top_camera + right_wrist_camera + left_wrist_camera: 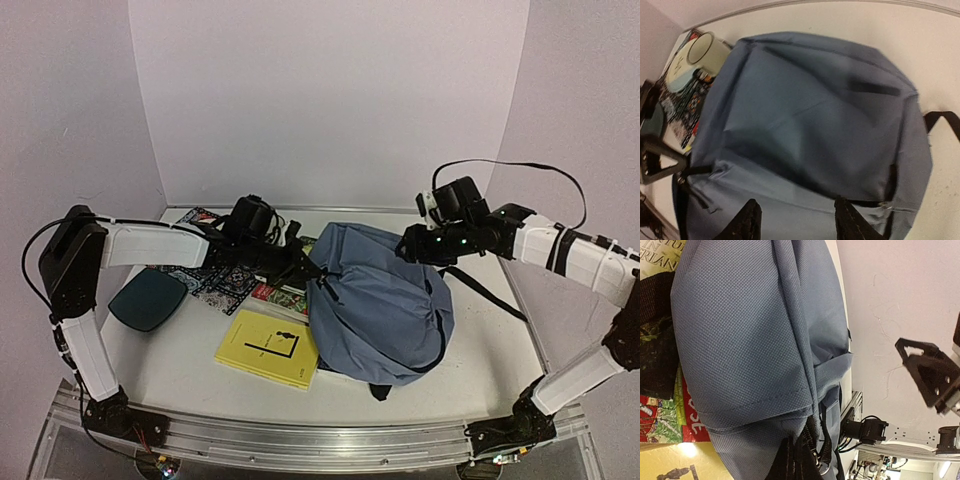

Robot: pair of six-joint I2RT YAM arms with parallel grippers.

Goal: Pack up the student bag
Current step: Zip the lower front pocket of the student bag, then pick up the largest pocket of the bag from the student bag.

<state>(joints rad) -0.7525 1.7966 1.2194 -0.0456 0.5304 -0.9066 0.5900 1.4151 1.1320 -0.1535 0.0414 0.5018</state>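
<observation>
The dark zipper [441, 338] curves along the student bag's rim, so the bag's seam will open around that curve when the robot pulls the black tab [331, 288].
The student bag [375, 305], blue-grey with dark zippers, lies in the middle of the table with a black strap trailing off to the right. My left gripper [314, 275] is at the bag's left edge, shut on the fabric by the dark zipper. In the left wrist view its dark fingers [790, 462] pinch that zipper seam of the bag [755, 330]. My right gripper [412, 246] hovers over the bag's upper right. Seen from the right wrist, this gripper [800, 221] stands open above the bag [810, 115], with nothing between its fingertips [747, 220].
A yellow book [268, 348] lies left of the bag near the front. A red book [278, 293] and a patterned cloth [215, 282] lie under my left arm. A dark teal tray [148, 298] sits far left. A pale mug [696, 56] stands left of the bag.
</observation>
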